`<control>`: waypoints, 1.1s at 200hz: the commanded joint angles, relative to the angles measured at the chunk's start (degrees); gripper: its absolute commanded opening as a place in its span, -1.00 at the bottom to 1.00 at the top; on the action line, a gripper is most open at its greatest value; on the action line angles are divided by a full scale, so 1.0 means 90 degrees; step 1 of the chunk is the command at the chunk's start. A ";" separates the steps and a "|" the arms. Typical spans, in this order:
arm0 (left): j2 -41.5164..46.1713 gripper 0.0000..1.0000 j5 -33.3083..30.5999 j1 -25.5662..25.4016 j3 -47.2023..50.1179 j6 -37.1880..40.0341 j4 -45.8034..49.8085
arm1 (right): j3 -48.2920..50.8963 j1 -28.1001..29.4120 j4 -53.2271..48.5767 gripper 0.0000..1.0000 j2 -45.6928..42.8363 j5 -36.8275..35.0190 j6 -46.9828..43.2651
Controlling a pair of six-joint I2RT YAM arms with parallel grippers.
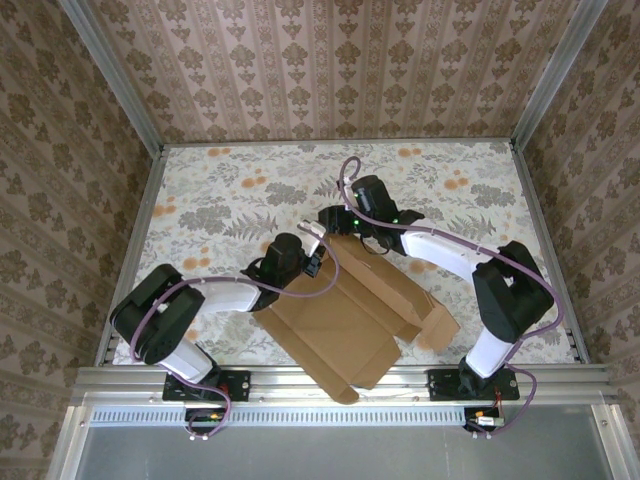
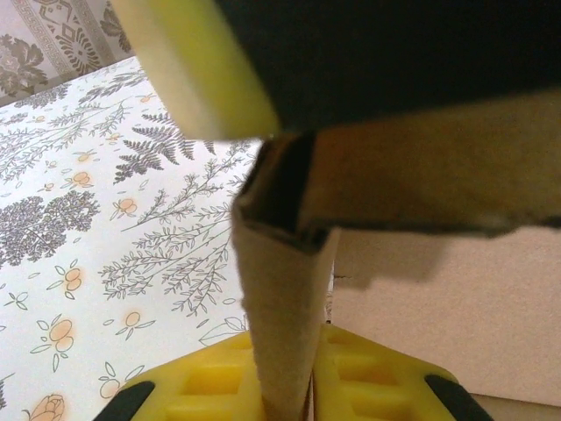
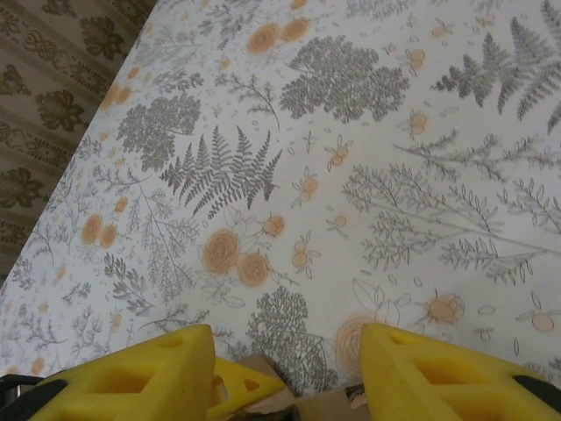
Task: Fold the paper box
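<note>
The paper box is lying at an angle with a loose flap over the front rail (image 1: 343,391), so next my left gripper presses on the box's base (image 1: 335,322) and turns it straight.
The paper box (image 1: 345,320) is a brown cardboard die-cut lying half opened at the table's front centre, with one side wall raised on the right. My left gripper (image 1: 310,256) is at the box's far left corner, shut on an upright cardboard flap (image 2: 280,298) that stands squeezed between its yellow fingers (image 2: 386,377). My right gripper (image 1: 345,228) hovers just beyond that corner, open, its yellow fingers (image 3: 421,368) spread over the floral table. A bit of cardboard (image 3: 333,408) shows low between them. One yellow pad of the right gripper (image 2: 197,70) hangs above the held flap.
The floral tablecloth (image 1: 230,190) has free room to the left and at the back. Patterned walls (image 1: 320,60) and aluminium rails (image 1: 340,378) enclose the table. A loose flap of the box overhangs the front rail (image 1: 345,390).
</note>
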State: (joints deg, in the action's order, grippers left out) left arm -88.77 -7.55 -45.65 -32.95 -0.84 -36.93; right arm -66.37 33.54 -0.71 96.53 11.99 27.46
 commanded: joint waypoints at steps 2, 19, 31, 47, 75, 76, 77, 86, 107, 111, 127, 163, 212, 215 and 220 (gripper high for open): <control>0.0163 -0.68 -0.0604 0.0142 0.0214 -0.0099 -0.0141 | -0.0294 -0.0084 -0.1034 0.02 -0.0554 0.0987 0.0330; 0.0270 -0.68 -0.0662 0.0165 0.0353 -0.0154 -0.0235 | -0.0418 -0.0281 -0.1269 0.06 -0.0814 0.1241 0.0447; 0.0308 -0.68 -0.0693 0.0174 0.0449 -0.0194 -0.0340 | -0.0461 -0.0420 -0.1410 0.09 -0.0984 0.1473 0.0521; 0.0321 -0.68 -0.0732 0.0176 0.0540 -0.0246 -0.0454 | -0.0441 -0.0577 -0.1612 0.12 -0.1218 0.1694 0.0552; 0.0337 -0.67 -0.0800 0.0176 0.0735 -0.0361 -0.0642 | -0.0369 -0.0718 -0.2110 0.15 -0.1639 0.1799 0.0329; 0.0340 -0.67 -0.0805 0.0173 0.0743 -0.0368 -0.0647 | -0.0369 -0.0718 -0.2139 0.15 -0.1656 0.1791 0.0309; 0.0346 -0.67 -0.0808 0.0171 0.0747 -0.0372 -0.0655 | -0.0365 -0.0718 -0.2168 0.15 -0.1669 0.1777 0.0289; 0.0370 -0.67 -0.0853 0.0171 0.0817 -0.0401 -0.0681 | -0.0351 -0.0718 -0.2441 0.15 -0.1803 0.1683 0.0107; 0.0573 -0.66 -0.0952 0.0175 0.0982 -0.0487 -0.0631 | -0.0299 -0.0728 -0.3222 0.15 -0.2151 0.1221 -0.0437; 0.0632 -0.65 -0.0965 0.0171 0.1014 -0.0490 -0.0599 | -0.0279 -0.0738 -0.3303 0.15 -0.2208 0.1083 -0.0532; 0.0960 -0.58 -0.1015 0.0167 0.1138 -0.0532 -0.0413 | -0.0165 -0.0837 -0.3926 0.14 -0.2451 0.0629 -0.0803; 0.1867 -0.53 -0.1097 0.0149 0.1423 -0.0622 0.0318 | 0.0108 -0.1039 -0.4693 0.11 -0.3118 -0.0006 -0.1093; 0.3417 -0.47 -0.0245 -0.0080 0.1293 -0.0799 0.2341 | 0.0611 -0.1037 -0.5432 0.07 -0.4001 -0.0772 -0.0097; 0.3500 -0.46 -0.0161 -0.0098 0.1281 -0.0823 0.2502 | 0.0666 -0.1041 -0.5437 0.07 -0.4065 -0.0775 0.0011; 0.3617 -0.45 -0.0023 -0.0156 0.1279 -0.0874 0.2679 | 0.0761 -0.1032 -0.5439 0.08 -0.4195 -0.0775 0.0174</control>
State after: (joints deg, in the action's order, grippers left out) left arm -60.84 -13.98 -45.43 -20.32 -6.33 -25.34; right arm -62.87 24.21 -44.27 62.76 9.65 22.26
